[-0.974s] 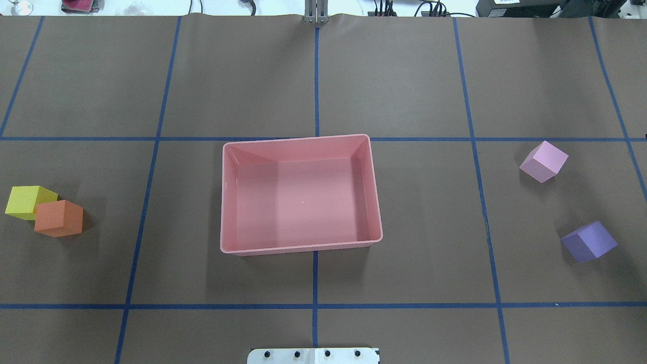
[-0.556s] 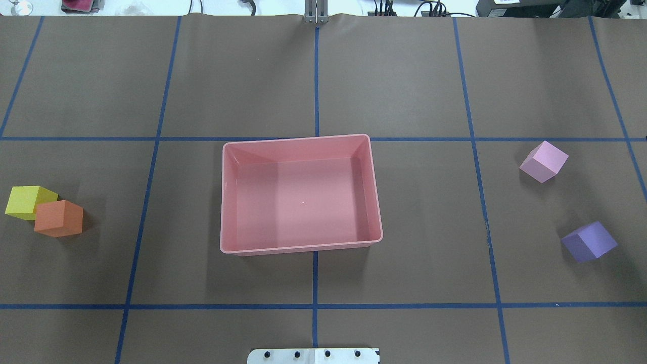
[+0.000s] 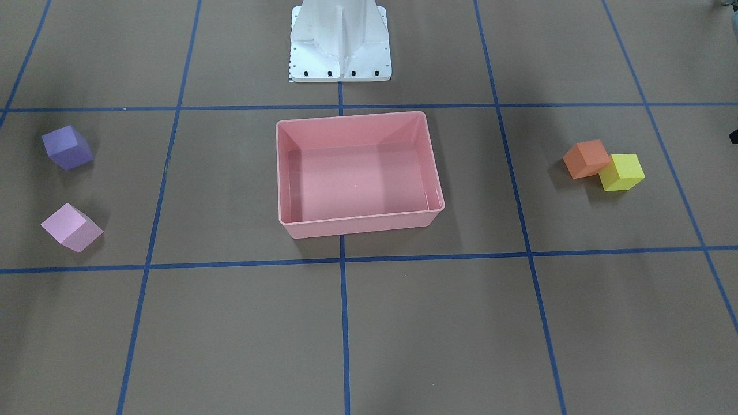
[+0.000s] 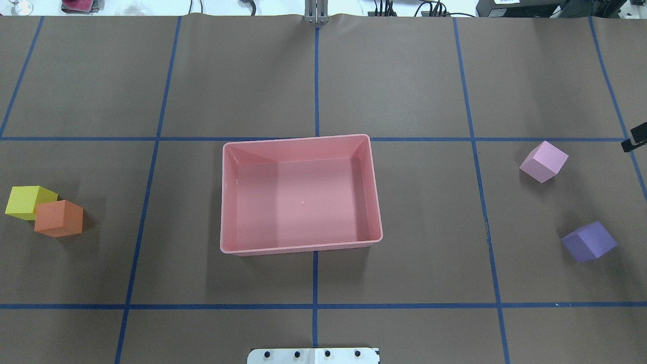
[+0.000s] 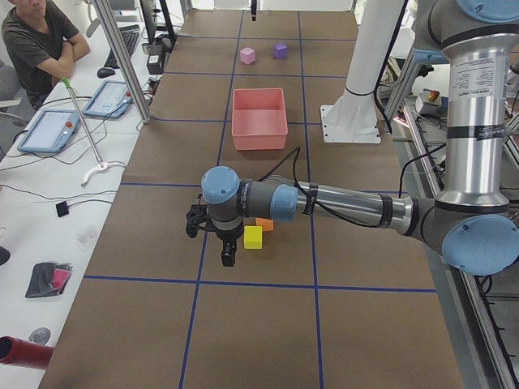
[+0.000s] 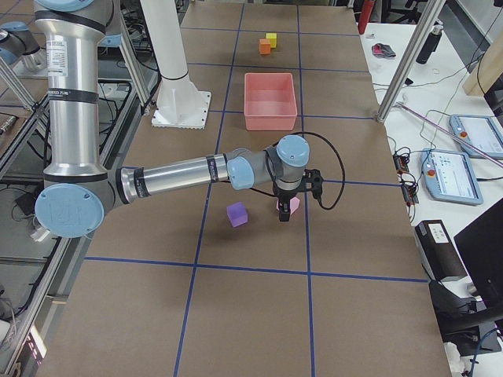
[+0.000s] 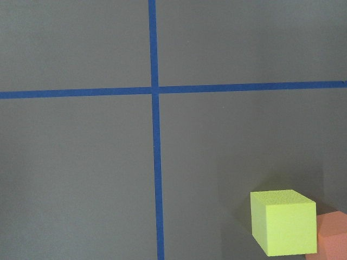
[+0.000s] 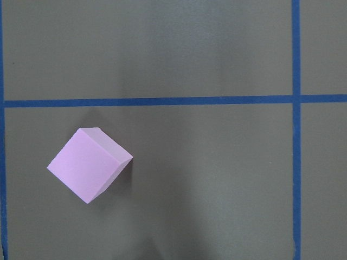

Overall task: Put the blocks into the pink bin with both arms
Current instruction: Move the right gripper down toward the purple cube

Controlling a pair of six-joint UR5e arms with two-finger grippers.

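The purple block is clear of the light pink one; my right gripper should continue until straddling it, then close.
The pink bin (image 4: 226, 202) stands empty at the table's middle; it also shows in the front view (image 3: 357, 225). The yellow block (image 4: 24, 201) and orange block (image 4: 59, 218) touch at the left. The light pink block (image 4: 544, 161) and purple block (image 4: 589, 241) lie apart at the right. My left gripper (image 5: 212, 243) hovers beside the yellow block (image 5: 253, 237). My right gripper (image 6: 292, 200) hovers by the light pink block (image 6: 294, 206); a black part of it (image 4: 636, 137) shows at the overhead's right edge. I cannot tell whether either is open or shut. The wrist views show the yellow block (image 7: 283, 222) and the light pink block (image 8: 89, 164), no fingers.
The white base pedestal (image 3: 340, 40) stands behind the bin. Blue tape lines (image 4: 316, 76) grid the brown table. A seated operator (image 5: 36, 49) and tablets (image 5: 50, 130) are along the far side of the table.
A black part of my right gripper has come into the overhead view at its right edge. The blocks and the bin have not moved.
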